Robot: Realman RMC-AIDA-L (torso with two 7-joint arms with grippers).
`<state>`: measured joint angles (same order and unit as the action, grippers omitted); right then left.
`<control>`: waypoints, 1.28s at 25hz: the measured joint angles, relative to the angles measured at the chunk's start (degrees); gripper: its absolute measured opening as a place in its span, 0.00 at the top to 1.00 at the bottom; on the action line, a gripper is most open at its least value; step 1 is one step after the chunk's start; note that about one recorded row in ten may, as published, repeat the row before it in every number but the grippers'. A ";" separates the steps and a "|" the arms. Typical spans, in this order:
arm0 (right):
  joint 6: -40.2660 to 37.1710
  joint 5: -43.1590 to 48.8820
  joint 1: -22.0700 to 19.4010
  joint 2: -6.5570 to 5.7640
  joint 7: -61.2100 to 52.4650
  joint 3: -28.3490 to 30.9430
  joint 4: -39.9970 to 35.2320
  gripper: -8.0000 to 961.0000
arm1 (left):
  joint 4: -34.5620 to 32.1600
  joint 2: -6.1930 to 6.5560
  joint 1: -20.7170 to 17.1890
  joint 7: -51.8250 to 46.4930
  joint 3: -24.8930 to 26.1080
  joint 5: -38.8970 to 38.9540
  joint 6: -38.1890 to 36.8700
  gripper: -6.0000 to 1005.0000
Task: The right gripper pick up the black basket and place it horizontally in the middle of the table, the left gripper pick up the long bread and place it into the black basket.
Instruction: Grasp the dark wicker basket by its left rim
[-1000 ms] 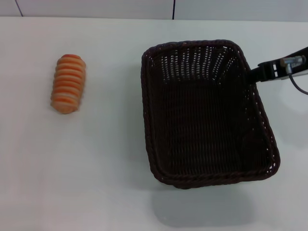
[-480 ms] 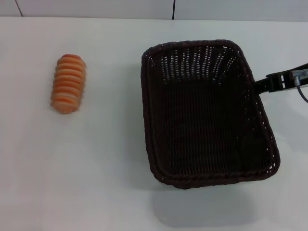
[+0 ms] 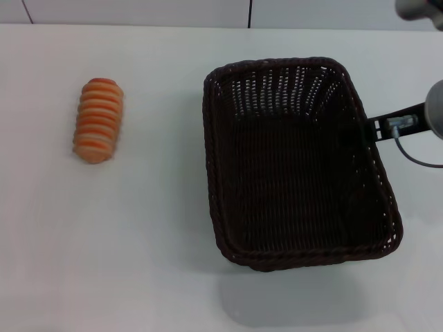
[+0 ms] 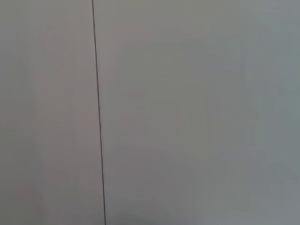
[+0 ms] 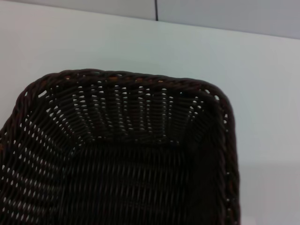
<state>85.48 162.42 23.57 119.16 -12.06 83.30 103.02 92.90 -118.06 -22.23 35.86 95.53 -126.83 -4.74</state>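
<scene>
I should continue to lower my right gripper until its fingers straddle the basket's side (image 3: 372,151), then close them. The fingers now point across the black basket's long rim (image 3: 367,116) above the basket's empty inside.
The black basket (image 3: 210,173) stands on the right half of the white table (image 3: 138,242), its long side running away from me and its inside empty. My right gripper (image 3: 374,128) reaches in from the right, level with the middle of the basket's right rim and right against it. In the right wrist view the basket's (image 5: 126,76) far end and inside show from close up, with the white table and the wall beyond. The long bread (image 3: 99,120), orange-brown with pale ridges, lies on the table's left side, well apart from the basket. My left gripper is out of view.
A grey-white arm body (image 3: 435,111) with a thin cable (image 3: 415,155) sits at the right edge of the head view. The left wrist view holds only a pale flat surface with one thin dark seam (image 4: 97,112). The wall's edge runs along the table's far side.
My right gripper has moved along the basket's right rim toward me and closer in. The basket and the bread have stayed where they were.
</scene>
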 joint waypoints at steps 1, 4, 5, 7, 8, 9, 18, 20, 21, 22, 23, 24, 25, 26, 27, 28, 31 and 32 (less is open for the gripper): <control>-0.72 -0.01 0.12 0.01 -0.12 -0.52 -0.68 0.15 | -0.11 0.02 -0.15 0.00 0.00 0.00 -0.01 0.19; -1.29 -0.01 0.13 0.05 -0.26 -0.74 -1.08 0.15 | -0.11 0.02 -0.29 0.00 0.01 0.00 -0.01 0.19; -1.53 -0.01 0.09 0.07 -0.35 -0.86 -1.18 0.15 | -0.12 0.03 -0.35 0.01 0.00 0.00 -0.01 0.19; -2.12 -0.01 -0.08 0.09 -0.64 -1.28 -1.65 0.15 | -0.19 0.03 -0.42 0.05 0.02 0.00 -0.01 0.19; -2.57 -0.04 -0.16 0.10 -0.82 -1.53 -2.53 0.15 | -0.26 0.03 -0.43 0.19 0.08 0.00 -0.01 0.19; -2.86 -0.05 -0.28 0.11 -0.84 -1.63 -3.09 0.15 | -0.33 0.03 -0.44 0.36 0.16 0.00 -0.01 0.19; -5.73 -0.10 -2.13 0.10 -0.89 -2.53 -4.75 0.16 | -0.36 0.04 -0.33 0.83 0.35 0.00 -0.01 0.19; -6.04 -0.10 -2.25 0.05 -0.90 -2.56 -5.20 0.18 | -0.38 0.03 -0.32 0.83 0.37 0.00 -0.01 0.19; -6.19 -0.10 -2.26 0.04 -0.91 -2.58 -5.42 0.18 | -0.46 0.02 -0.32 0.84 0.37 0.00 -0.01 0.19; -6.19 -0.10 -2.26 0.04 -0.91 -2.58 -5.42 0.19 | -0.46 0.02 -0.32 0.84 0.37 0.00 -0.01 0.19; -6.60 -0.10 -2.27 0.03 -0.90 -2.83 -5.81 0.19 | -0.51 0.03 -0.35 0.85 0.37 0.00 -0.01 0.19; -6.60 -0.10 -2.27 0.03 -0.90 -2.83 -5.81 0.20 | -0.51 0.03 -0.35 0.85 0.37 0.00 -0.01 0.19; -6.74 -0.10 -2.27 0.01 -0.83 -3.03 -5.90 0.20 | -0.57 0.02 -0.39 0.85 0.37 0.00 -0.01 0.19; -6.99 -0.10 -2.28 -0.07 -0.43 -3.74 -5.89 0.21 | -0.75 0.02 -0.42 0.86 0.36 0.00 -0.01 0.19; -6.99 -0.10 -2.28 -0.07 -0.43 -3.74 -5.89 0.22 | -0.75 0.02 -0.42 0.86 0.36 0.00 -0.01 0.19; -7.11 -0.10 -2.24 -0.16 0.03 -4.24 -5.95 0.22 | -0.93 0.02 -0.44 0.87 0.32 0.00 -0.01 0.19; -7.17 -0.05 -2.04 -0.21 0.78 -4.95 -6.77 0.24 | -0.96 0.02 -0.53 0.88 0.19 0.00 -0.01 0.19; -7.17 -0.05 -2.04 -0.21 0.78 -4.95 -6.77 0.24 | -0.96 0.02 -0.53 0.88 0.19 0.00 -0.01 0.19</control>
<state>78.31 162.37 21.54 118.95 -11.29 78.35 96.25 91.94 -118.04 -22.76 36.74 95.72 -126.83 -4.75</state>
